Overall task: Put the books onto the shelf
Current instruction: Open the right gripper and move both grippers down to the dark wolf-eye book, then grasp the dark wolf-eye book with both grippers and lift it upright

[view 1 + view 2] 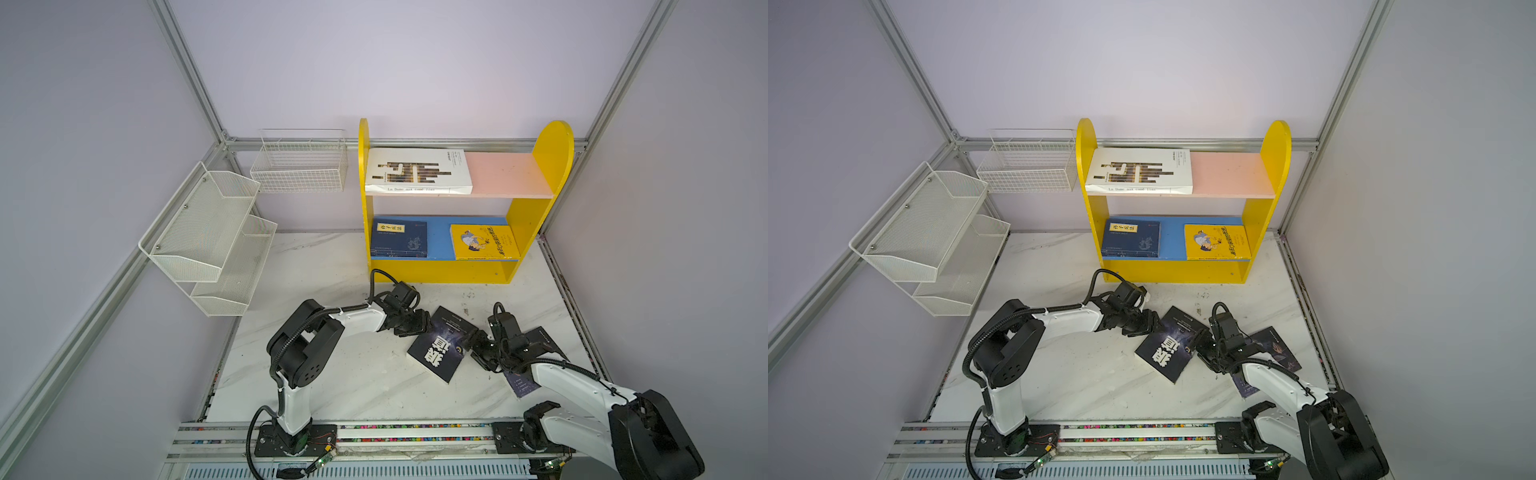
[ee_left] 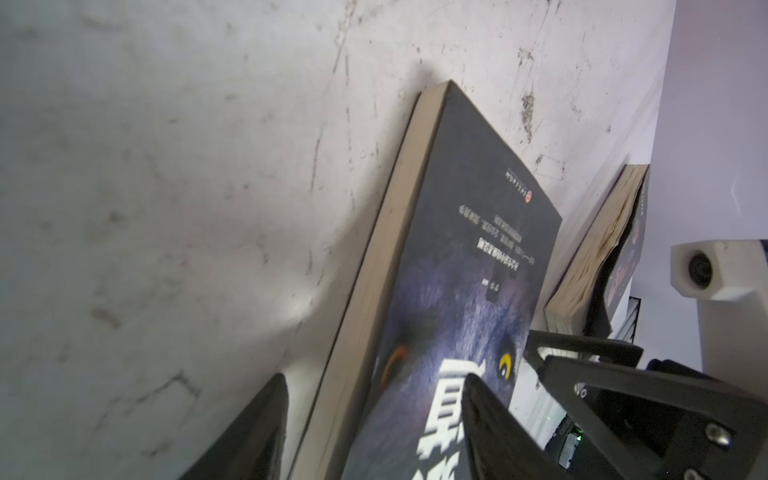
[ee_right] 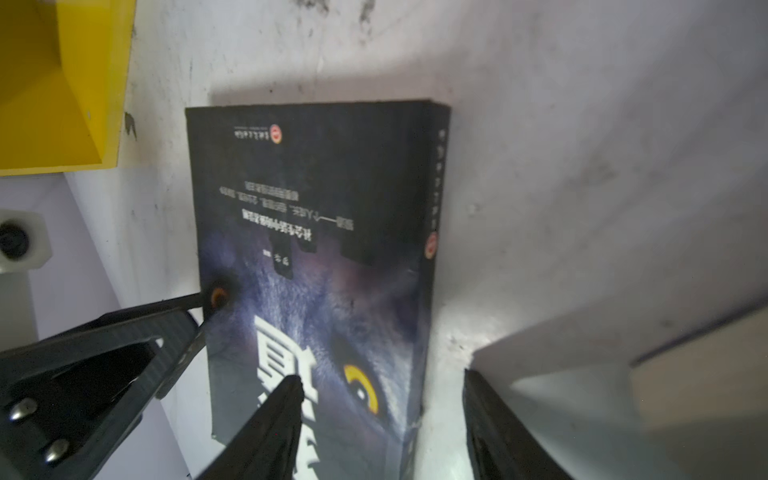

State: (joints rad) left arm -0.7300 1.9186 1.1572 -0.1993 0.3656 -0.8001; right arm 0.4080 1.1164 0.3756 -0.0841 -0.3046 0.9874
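The dark-blue book [image 1: 442, 342] lies slanted to the shelf, with my grippers at its two long sides. Next, my right gripper should pinch the spine [image 3: 420, 336] of the book and my left gripper the opposite side, so that both can lift it upright together.
A dark-blue book with a face [image 1: 440, 345] [image 1: 1167, 349] lies on the marble table in front of the shelf [image 1: 552, 166]. My left gripper [image 1: 419, 322] [image 2: 376, 378] is open and straddles its page edge. One finger is over the cover, the other is beside the book. My right gripper [image 1: 478, 345] [image 3: 382, 376] is open and straddles the spine side, with table showing between spine and outer finger. Another dark book [image 1: 544, 340] [image 2: 598, 257] lies partly under the right arm. A white book [image 1: 417, 170] rests on the pink board. A navy book [image 1: 399, 237] and a yellow book [image 1: 484, 241] rest on the blue board.
A white mesh rack [image 1: 208, 241] hangs on the left wall and a white wire basket [image 1: 299, 166] on the back wall. The arm bases sit on a metal rail [image 1: 415, 432] along the front edge. Walls close in the table on three sides.
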